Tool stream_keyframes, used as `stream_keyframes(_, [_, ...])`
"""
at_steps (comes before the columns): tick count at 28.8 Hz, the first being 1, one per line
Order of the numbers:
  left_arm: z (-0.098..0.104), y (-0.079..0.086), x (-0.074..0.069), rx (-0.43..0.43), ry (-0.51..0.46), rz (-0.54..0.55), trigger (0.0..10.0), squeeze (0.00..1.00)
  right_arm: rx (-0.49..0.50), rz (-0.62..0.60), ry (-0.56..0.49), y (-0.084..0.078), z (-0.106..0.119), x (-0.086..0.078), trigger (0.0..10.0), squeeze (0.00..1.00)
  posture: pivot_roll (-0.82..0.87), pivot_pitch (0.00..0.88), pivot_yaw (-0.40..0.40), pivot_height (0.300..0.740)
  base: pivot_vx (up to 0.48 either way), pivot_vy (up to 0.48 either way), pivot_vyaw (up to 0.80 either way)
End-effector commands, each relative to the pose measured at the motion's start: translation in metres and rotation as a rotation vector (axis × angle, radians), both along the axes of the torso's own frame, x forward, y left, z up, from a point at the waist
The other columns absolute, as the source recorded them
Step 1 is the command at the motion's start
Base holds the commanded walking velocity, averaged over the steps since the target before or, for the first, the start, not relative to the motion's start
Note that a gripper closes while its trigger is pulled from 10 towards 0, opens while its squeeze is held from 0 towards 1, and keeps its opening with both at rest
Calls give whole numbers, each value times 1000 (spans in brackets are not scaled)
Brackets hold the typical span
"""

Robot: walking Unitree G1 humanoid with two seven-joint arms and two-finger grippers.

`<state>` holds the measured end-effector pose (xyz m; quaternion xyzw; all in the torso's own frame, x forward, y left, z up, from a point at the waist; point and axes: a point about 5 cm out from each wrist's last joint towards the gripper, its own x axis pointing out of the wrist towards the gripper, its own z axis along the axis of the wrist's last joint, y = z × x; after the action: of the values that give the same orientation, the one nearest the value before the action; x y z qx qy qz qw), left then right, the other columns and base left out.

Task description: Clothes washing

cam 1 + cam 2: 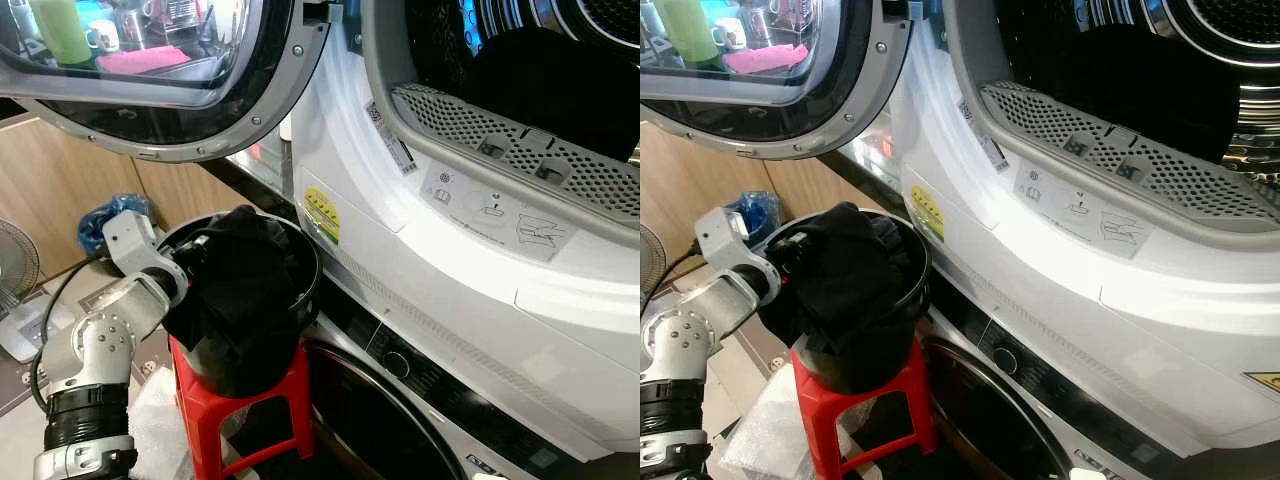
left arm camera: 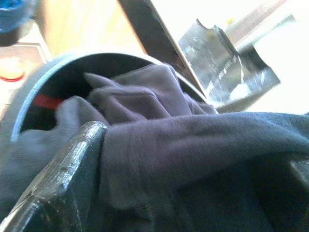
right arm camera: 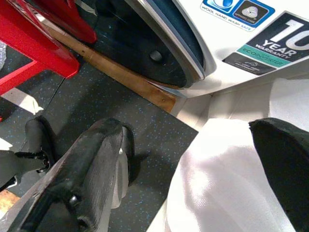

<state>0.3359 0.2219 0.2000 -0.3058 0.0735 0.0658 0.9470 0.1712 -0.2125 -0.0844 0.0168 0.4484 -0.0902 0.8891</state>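
I expect other clothes to stay behind when I lift the black garment (image 1: 238,290), because a red strip (image 2: 47,101) shows low inside the bucket.
A black bucket (image 1: 306,252) stands on a red stool (image 1: 252,412) in front of the stacked machines. A heap of dark clothes (image 1: 240,295) fills it and rises above the rim. My left gripper (image 2: 183,179) reaches into the bucket from the left. Its fingers (image 2: 67,164) stand open, wide apart, with a fold of dark garment (image 2: 193,145) lying between them. The upper machine's drum (image 1: 520,70) gapes open, dark inside, and its round door (image 1: 150,90) is swung out above the bucket. My right gripper (image 3: 193,174) hangs open low over the floor.
The lower washer's round door (image 1: 370,425) is just right of the stool. A fan (image 1: 14,268) and a blue bag (image 1: 108,220) sit at the left by wooden panels. Something white (image 3: 227,183) lies under the right gripper, with dark floor (image 3: 145,125) beside it.
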Motion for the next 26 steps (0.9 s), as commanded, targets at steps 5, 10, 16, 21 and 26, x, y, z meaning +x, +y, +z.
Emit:
stream_keyframes(5, [6, 5, -8, -9, -33, 102, 10000, 0, 14, -5, 22, 1, -3, -6, 10000, 0, 47, 113, -33, 740, 0, 0, 0])
stream_keyframes(10, [-9, 0, -10, -24, 49, 114, 10000, 0, 16, -3, 20, 2, -3, -5, 10000, 0, 49, 109, -32, 740, 0, 0, 0])
stream_keyframes(16, [-29, -5, -12, -9, 150, 128, 10000, 0, 20, 4, 20, 3, -3, -4, 10000, 0, 47, 108, -32, 740, 0, 0, 0])
stream_keyframes(21, [-34, -7, -12, -8, 174, 127, 10000, 0, 20, 3, 22, 3, -3, -5, 10000, 0, 45, 111, -32, 740, 0, 0, 0])
stream_keyframes(26, [-42, -10, -10, -16, 235, 115, 10000, 0, 20, 5, 27, 4, -4, -6, 10000, 0, 47, 115, -31, 740, 0, 0, 0])
